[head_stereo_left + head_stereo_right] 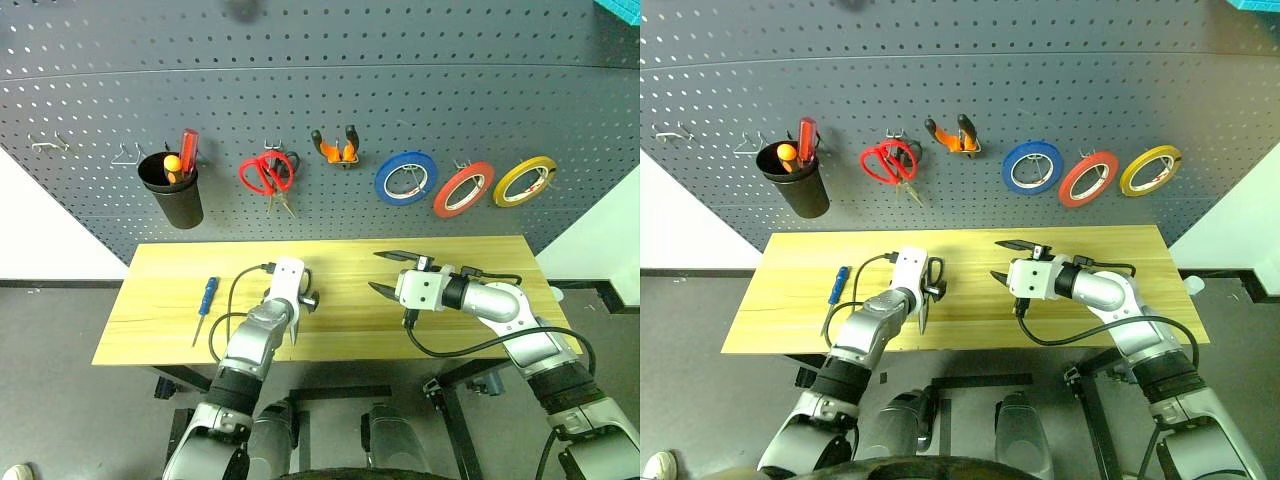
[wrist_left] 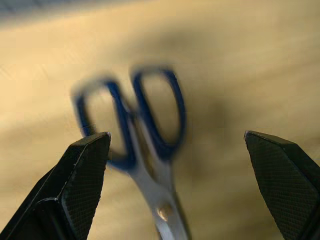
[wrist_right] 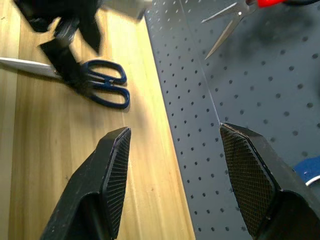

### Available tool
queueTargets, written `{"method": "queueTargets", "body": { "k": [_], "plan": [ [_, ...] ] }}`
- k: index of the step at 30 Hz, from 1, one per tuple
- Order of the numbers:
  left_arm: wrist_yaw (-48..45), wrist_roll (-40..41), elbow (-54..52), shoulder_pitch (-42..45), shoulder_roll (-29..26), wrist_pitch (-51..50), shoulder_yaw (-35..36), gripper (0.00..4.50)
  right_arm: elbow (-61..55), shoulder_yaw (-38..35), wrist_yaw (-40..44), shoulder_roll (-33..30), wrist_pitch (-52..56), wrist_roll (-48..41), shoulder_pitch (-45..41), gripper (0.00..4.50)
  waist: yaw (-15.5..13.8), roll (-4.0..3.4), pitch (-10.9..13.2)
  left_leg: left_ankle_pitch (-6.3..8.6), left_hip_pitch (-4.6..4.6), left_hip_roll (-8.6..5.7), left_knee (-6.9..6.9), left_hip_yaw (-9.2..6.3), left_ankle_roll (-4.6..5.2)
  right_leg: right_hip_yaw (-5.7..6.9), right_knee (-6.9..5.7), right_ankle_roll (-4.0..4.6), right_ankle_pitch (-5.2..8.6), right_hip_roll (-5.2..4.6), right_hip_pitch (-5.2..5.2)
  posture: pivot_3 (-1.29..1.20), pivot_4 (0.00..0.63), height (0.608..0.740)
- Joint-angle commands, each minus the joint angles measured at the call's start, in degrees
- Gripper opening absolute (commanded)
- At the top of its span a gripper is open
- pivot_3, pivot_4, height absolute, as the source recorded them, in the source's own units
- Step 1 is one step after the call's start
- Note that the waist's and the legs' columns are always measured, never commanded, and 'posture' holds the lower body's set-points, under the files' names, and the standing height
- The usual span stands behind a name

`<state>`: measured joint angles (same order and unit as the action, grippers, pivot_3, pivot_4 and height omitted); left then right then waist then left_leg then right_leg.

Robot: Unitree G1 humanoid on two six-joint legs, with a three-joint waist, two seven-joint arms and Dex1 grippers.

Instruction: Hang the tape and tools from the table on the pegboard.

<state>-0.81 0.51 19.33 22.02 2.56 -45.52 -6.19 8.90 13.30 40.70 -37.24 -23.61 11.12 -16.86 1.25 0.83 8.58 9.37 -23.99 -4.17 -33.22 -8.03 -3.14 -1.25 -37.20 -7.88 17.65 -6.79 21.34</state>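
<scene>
I expect the dark-handled scissors [image 2: 152, 172] to hang blades down in front of the red-handled scissors when I carry them there, because the handles form open loops [image 2: 161, 109].
Dark-handled steel scissors [image 2: 150, 181] lie on the light wood table [image 1: 350, 340], blades pointing toward the front edge. My left gripper [image 1: 305, 300] hovers open just above their handles, one finger on each side, apart from them. My right gripper [image 1: 388, 273] hangs open and empty over the middle of the table, to the right of the scissors [image 3: 107, 90]. The blue-handled screwdriver [image 1: 208, 293] lies near the table's left end. On the pegboard [image 1: 300, 70] hang the orange-and-black pliers [image 1: 335, 152] and the red tape [image 1: 441, 203].
The pegboard also holds a black cup [image 1: 172, 195] with red and orange screwdrivers, red-handled scissors [image 1: 265, 172], a blue tape roll [image 1: 385, 185] and a yellow one [image 1: 505, 190]. Bare hooks [image 1: 50, 143] sit at far left. Black cables trail from both wrists.
</scene>
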Motion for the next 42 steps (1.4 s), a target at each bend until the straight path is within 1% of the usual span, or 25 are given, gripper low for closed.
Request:
{"method": "queueTargets", "body": {
  "k": [1, 7, 10, 14, 15, 16, 18, 19, 20, 21, 23, 25, 26, 31, 36, 39, 41, 42],
  "plan": [
    [3.69, 0.25, 5.24, 4.73, 1.23, -4.35, 3.86, 4.5, 0.35, -0.61, -0.92, -0.16, -1.99, 0.47, -0.81, 2.95, -0.06, 0.08, 0.05, 0.0, 0.0, 0.0, -0.02, 0.0, 0.0, 0.01, 0.0, -0.02, -0.01, 0.0, -0.01, -0.09, 0.121, 0.725],
    [9.11, 0.73, 15.62, 11.3, 3.61, -4.49, 8.64, 4.5, 1.63, -1.01, -1.36, -0.79, -3.27, 1.48, -0.49, 2.95, -0.12, 0.11, 0.06, 0.0, -0.07, -0.04, -0.12, 0.0, -0.01, 0.0, 0.06, -0.13, -0.08, -0.02, -0.04, -0.1, 0.115, 0.725],
    [10.25, 1.16, 18.19, 12.92, 4.4, -4.12, 10.29, 4.5, 1.87, -1.14, -1.42, -0.89, -3.5, 1.47, -0.31, 2.95, -0.12, 0.11, 0.06, -0.01, -0.08, -0.04, -0.12, 0.0, -0.02, 0.01, 0.08, -0.15, -0.09, -0.02, -0.04, -0.11, 0.112, 0.725],
    [12.37, 4.1, 22.06, 16.1, 6.37, -5.59, 15.23, 4.5, 1.87, -1.32, -1.78, -1.21, -3.72, 1.78, 0.09, 2.95, -0.05, 0.1, 0.06, -0.01, -0.07, -0.04, -0.18, 0.01, -0.03, 0.01, 0.07, -0.17, -0.1, -0.02, -0.08, -0.11, 0.109, 0.725],
    [12.72, 4.05, 22.56, 16.58, 6.51, -5.71, 15.49, 4.1, 1.91, -1.35, -1.88, -1.21, -3.77, 1.86, 0.08, 2.98, -0.04, 0.1, 0.06, 0.0, -0.07, -0.05, -0.23, 0.02, -0.03, 0.01, 0.07, -0.19, -0.11, -0.02, -0.11, -0.11, 0.109, 0.725],
    [13.0, 3.97, 23.01, 16.93, 6.56, -5.7, 15.63, 3.9, 1.96, -1.36, -1.95, -1.22, -3.83, 1.91, 0.08, 2.98, 0.01, 0.1, 0.06, 0.0, -0.07, -0.04, -0.24, 0.02, -0.03, 0.01, 0.07, -0.2, -0.11, -0.02, -0.12, -0.11, 0.107, 0.725],
    [14.39, 4.57, 23.88, 17.68, 6.9, -5.56, 17.18, 3.22, 1.99, -1.41, -2.1, -1.21, -3.92, 2.04, 0.05, 2.98, 0.07, 0.1, 0.05, 0.0, -0.07, -0.05, -0.28, 0.03, -0.03, 0.01, 0.06, -0.22, -0.13, -0.02, -0.14, -0.11, 0.107, 0.725],
    [14.8, 4.62, 24.09, 17.86, 6.96, -5.23, 17.45, 2.97, 1.98, -1.41, -2.18, -1.19, -3.93, 2.1, 0.05, 2.98, 0.09, 0.09, 0.05, 0.0, -0.07, -0.05, -0.29, 0.03, -0.03, 0.01, 0.06, -0.22, -0.13, -0.02, -0.14, -0.11, 0.107, 0.725],
    [15.33, 4.65, 24.32, 18.1, 6.99, -5.41, 17.73, 2.56, 1.98, -1.41, -2.27, -1.18, -3.98, 2.15, 0.04, 2.98, 0.06, 0.08, 0.04, 0.0, -0.06, -0.05, -0.31, 0.03, -0.03, 0.01, 0.05, -0.23, -0.13, -0.02, -0.15, -0.11, 0.107, 0.725],
    [15.63, 4.62, 24.48, 18.26, 6.97, -5.56, 17.81, 2.33, 1.96, -1.4, -2.33, -1.17, -3.98, 2.17, 0.03, 2.98, 0.04, 0.08, 0.04, 0.0, -0.06, -0.06, -0.33, 0.02, -0.03, 0.01, 0.04, -0.23, -0.14, -0.02, -0.16, -0.11, 0.106, 0.725],
    [16.23, 4.96, 24.81, 18.49, 7.0, -5.61, 18.38, 1.53, 2.0, -1.37, -2.52, -1.1, -4.07, 2.21, -0.06, 2.98, 0.03, 0.08, 0.04, 0.0, -0.06, -0.06, -0.41, 0.02, -0.02, 0.01, 0.04, -0.27, -0.16, -0.02, -0.21, -0.11, 0.106, 0.725],
    [16.95, 5.13, 25.12, 18.7, 6.94, -5.72, 18.86, 0.95, 2.07, -1.3, -2.64, -1.0, -4.11, 2.2, -0.15, 2.98, 0.01, 0.08, 0.04, 0.01, -0.07, -0.07, -0.5, 0.02, -0.01, 0.01, 0.04, -0.29, -0.17, -0.02, -0.25, -0.11, 0.106, 0.725],
    [17.25, 5.21, 25.28, 18.81, 6.89, -5.83, 19.0, 0.81, 2.09, -1.27, -2.68, -0.97, -4.13, 2.18, -0.17, 2.98, 0.01, 0.08, 0.04, 0.01, -0.06, -0.07, -0.55, 0.02, -0.01, 0.01, 0.04, -0.32, -0.19, -0.02, -0.27, -0.11, 0.106, 0.725],
    [16.92, 5.44, 25.46, 19.23, 6.31, -6.13, 18.46, 0.78, 2.26, -1.0, -2.93, -0.7, -4.22, 2.24, -0.35, 2.98, 0.05, 0.09, 0.04, 0.03, -0.06, -0.08, -0.69, 0.02, 0.0, 0.01, 0.05, -0.37, -0.24, -0.02, -0.35, -0.11, 0.104, 0.725],
    [10.72, 4.47, 18.26, 16.44, 3.16, -5.41, 14.15, 0.78, 1.47, -1.14, -2.92, -0.08, -3.83, 1.54, -0.42, 2.98, 0.46, 0.08, 0.04, 0.03, -0.08, -0.08, -0.68, 0.03, 0.0, 0.0, 0.05, -0.36, -0.25, -0.02, -0.33, -0.11, 0.101, 0.725],
    [5.41, 3.58, 10.3, 11.82, -0.91, -4.62, 10.32, 0.78, 0.98, -1.26, -2.87, 0.28, -3.68, 1.09, -0.33, 2.98, 1.49, 0.08, 0.04, 0.02, -0.12, -0.09, -0.67, 0.02, 0.01, 0.0, 0.03, -0.34, -0.26, -0.02, -0.28, -0.11, 0.098, 0.725],
    [0.42, 2.12, 4.57, 7.27, -5.22, -0.95, 6.27, 0.78, 0.92, -1.07, -2.96, 0.58, -3.72, 1.17, -0.35, 2.98, 2.1, 0.07, 0.03, 0.02, -0.12, -0.08, -0.66, 0.04, 0.01, -0.04, 0.01, -0.3, -0.28, -0.01, -0.23, -0.11, 0.097, 0.725],
    [-1.14, 2.21, 2.89, 5.71, -6.46, 0.18, 5.63, 0.78, 1.02, -0.94, -3.01, 0.73, -3.78, 1.25, -0.41, 2.98, 2.29, 0.06, 0.03, 0.02, -0.11, -0.07, -0.66, 0.04, 0.01, -0.04, -0.02, -0.29, -0.29, 0.0, -0.23, -0.1, 0.096, 0.725]
  ]
}}
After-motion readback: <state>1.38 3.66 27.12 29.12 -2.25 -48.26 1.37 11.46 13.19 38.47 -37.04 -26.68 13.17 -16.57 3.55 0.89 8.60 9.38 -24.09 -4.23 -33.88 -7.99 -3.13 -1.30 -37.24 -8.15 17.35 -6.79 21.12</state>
